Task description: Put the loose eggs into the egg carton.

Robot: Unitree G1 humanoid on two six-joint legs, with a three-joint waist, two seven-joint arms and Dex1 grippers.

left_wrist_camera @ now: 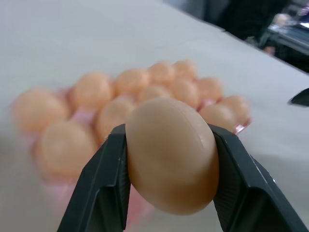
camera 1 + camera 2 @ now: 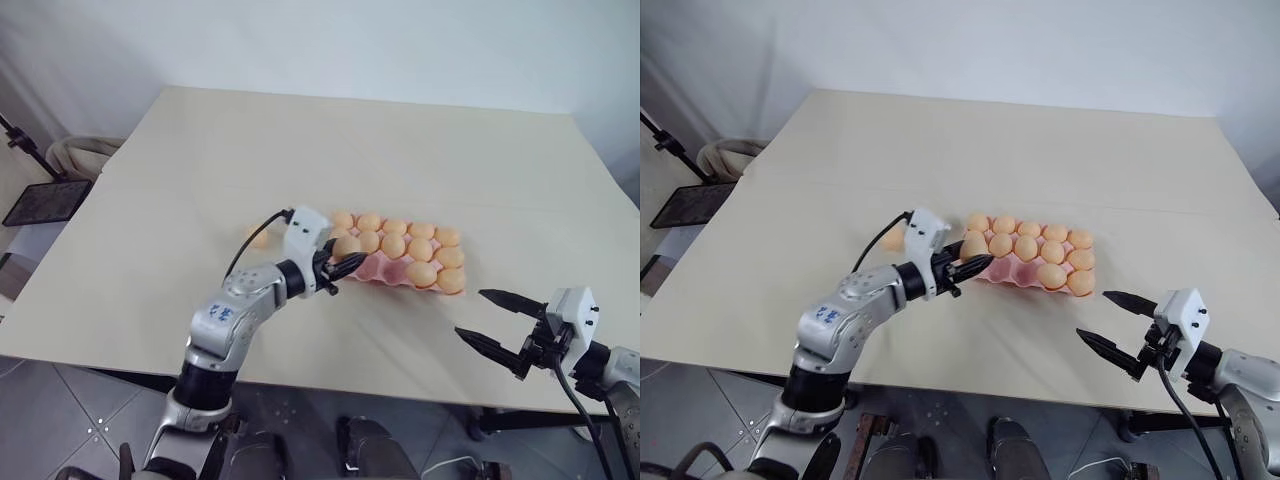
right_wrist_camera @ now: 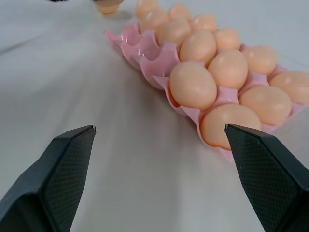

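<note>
My left gripper should keep going, as the held egg's lower end is free below the fingers, to the empty cup next to the near-row eggs and let go inside it.
The pink egg carton lies mid-table with several pale orange eggs in its cups. The near row's left cups are bare. My left gripper is shut on one loose egg, gripped between both black fingers and held just above the carton's near left corner. Another loose egg rests on the table left of the carton, behind my left wrist. My right gripper stands open near the table's front edge, to the right of the carton, with nothing between its fingers.
The beige table stretches wide around the carton, and its front edge runs just under my right gripper. A black flat stand and a pale bundle sit off the table's left side.
</note>
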